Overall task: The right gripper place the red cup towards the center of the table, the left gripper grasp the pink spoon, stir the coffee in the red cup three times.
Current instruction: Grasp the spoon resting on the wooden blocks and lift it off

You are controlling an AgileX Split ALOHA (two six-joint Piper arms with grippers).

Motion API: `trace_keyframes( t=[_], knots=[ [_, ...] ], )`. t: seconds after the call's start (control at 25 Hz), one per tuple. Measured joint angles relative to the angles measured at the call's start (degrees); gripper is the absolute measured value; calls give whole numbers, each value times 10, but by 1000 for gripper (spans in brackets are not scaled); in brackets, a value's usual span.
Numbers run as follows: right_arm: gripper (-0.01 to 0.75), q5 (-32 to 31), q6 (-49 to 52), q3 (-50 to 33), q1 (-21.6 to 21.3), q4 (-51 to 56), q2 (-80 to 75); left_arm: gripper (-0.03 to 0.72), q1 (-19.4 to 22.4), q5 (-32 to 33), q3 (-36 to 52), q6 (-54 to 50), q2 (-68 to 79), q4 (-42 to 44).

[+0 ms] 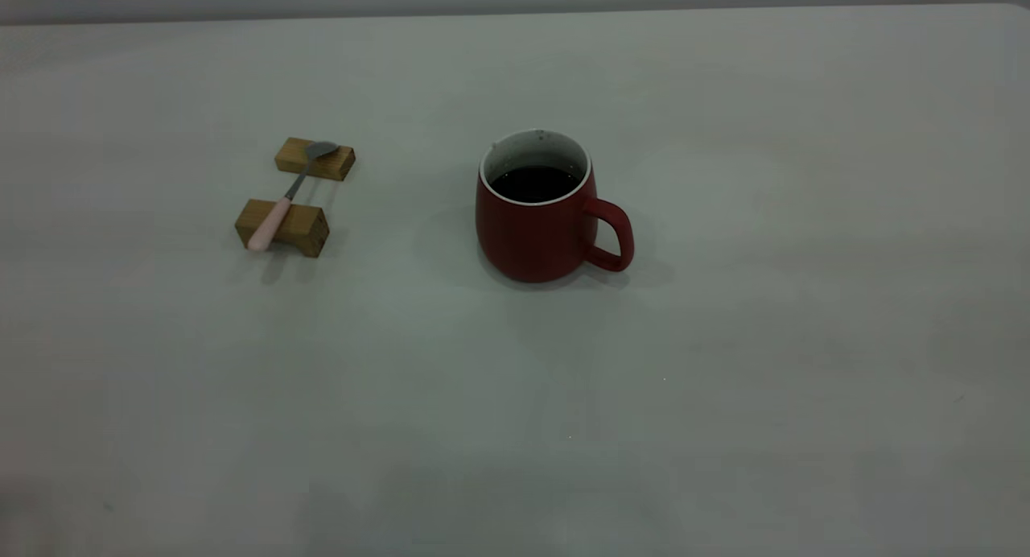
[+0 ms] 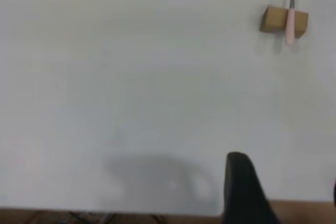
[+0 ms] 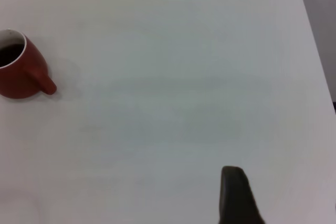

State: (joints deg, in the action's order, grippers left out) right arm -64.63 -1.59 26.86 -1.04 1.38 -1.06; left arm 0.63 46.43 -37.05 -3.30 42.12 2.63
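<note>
The pink spoon's handle (image 1: 270, 224) points straight between my left gripper's open fingers, so I should keep going toward the near wooden block (image 1: 306, 227) until the fingers are on both sides of the spoon's handle.
The red cup (image 1: 535, 227) stands near the middle of the table (image 1: 764, 364), its handle pointing to the right, with dark coffee (image 1: 535, 183) inside. In the right wrist view the red cup (image 3: 21, 77) is far off, and my right gripper (image 3: 283, 187) hangs open over bare table with nothing in it. The pink spoon (image 1: 286, 195) lies across two wooden blocks at the left, bowl on the far one. In the left wrist view the pink spoon (image 2: 291, 14) is distant; my left gripper (image 2: 286, 182) is open and empty near the table's edge. Neither gripper appears in the exterior view.
The near wooden block (image 1: 294, 231) carries the spoon's handle, the far block (image 1: 315, 158) its bowl. The table's right edge (image 3: 315, 51) runs close to the right gripper. A brown strip (image 2: 157, 217) beyond the table edge lies under the left gripper.
</note>
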Motion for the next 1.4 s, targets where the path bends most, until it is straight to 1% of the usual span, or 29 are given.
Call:
trace_keyframes(
  t=[0.2, 0.32, 0.44, 0.52, 0.72, 1.0, 1.2, 1.4],
  knots=[
    [477, 0, 0, 0, 0, 0, 0, 599, 0, -71, -43, 2, 195, -26],
    [477, 0, 0, 0, 0, 0, 0, 616, -11, -113, -67, 2, 287, -30],
    [475, 0, 0, 0, 0, 0, 0, 616, -34, -157, -92, -1, 378, -33],
    [475, 0, 0, 0, 0, 0, 0, 616, -48, -175, -113, -4, 430, -35],
    [475, 0, 0, 0, 0, 0, 0, 615, -87, -190, -186, -15, 565, -35],
    [474, 0, 0, 0, 0, 0, 0, 612, -126, -196, -287, -17, 731, -36],
    [474, 0, 0, 0, 0, 0, 0, 608, -137, -197, -330, -17, 807, -38],
    [474, 0, 0, 0, 0, 0, 0, 599, -138, -202, -338, -18, 844, -46]
  ],
)
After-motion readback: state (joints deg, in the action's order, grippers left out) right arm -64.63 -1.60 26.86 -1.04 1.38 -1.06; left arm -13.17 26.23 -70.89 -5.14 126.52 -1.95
